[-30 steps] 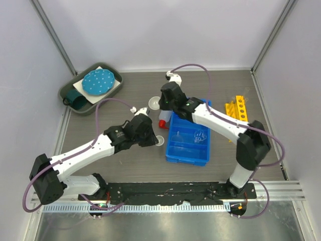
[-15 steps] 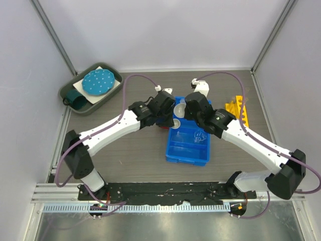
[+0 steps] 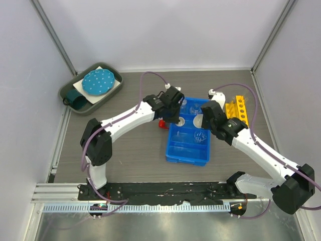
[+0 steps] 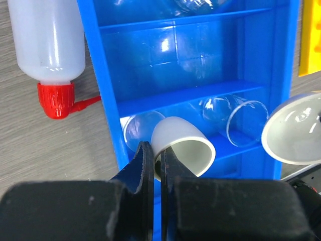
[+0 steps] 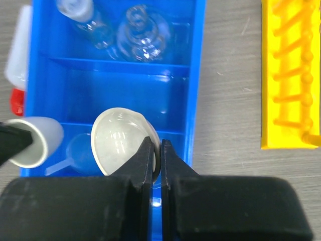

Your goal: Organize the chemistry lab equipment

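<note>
The wider white dish (image 3: 198, 121) is facing up near the bin's empty section (image 3: 189, 122) next to the flask, so my right gripper needs to keep lowering the dish there until the dish's base rests inside.
The blue divided bin (image 3: 186, 159) lies mid-table with clear glass beakers (image 4: 235, 118) and a flask (image 5: 143, 32) inside. My left gripper (image 3: 176, 114) is shut on the rim of a small white cup-shaped dish (image 4: 183, 150) and holds it over the left of the bin's second row from the back. My right gripper (image 3: 204, 118) is shut on the rim of a wider white dish (image 5: 123, 140) over the bin's second row from the back, beside the left one. The red-capped bottle (image 4: 47, 35) lies on the table against the bin's left wall. The yellow holed rack (image 3: 236, 108) lies to the right of the bin.
The dark green tray (image 3: 90, 86) with the teal dotted disc sits at the far left corner. Grey walls close in the table at the back and both sides. The two wrists hang close together over the bin's far end.
Both arms have swung over the bin's far end, each carrying its white dish. The left arm reached a little to the right; the right wrist drew back rightward.
</note>
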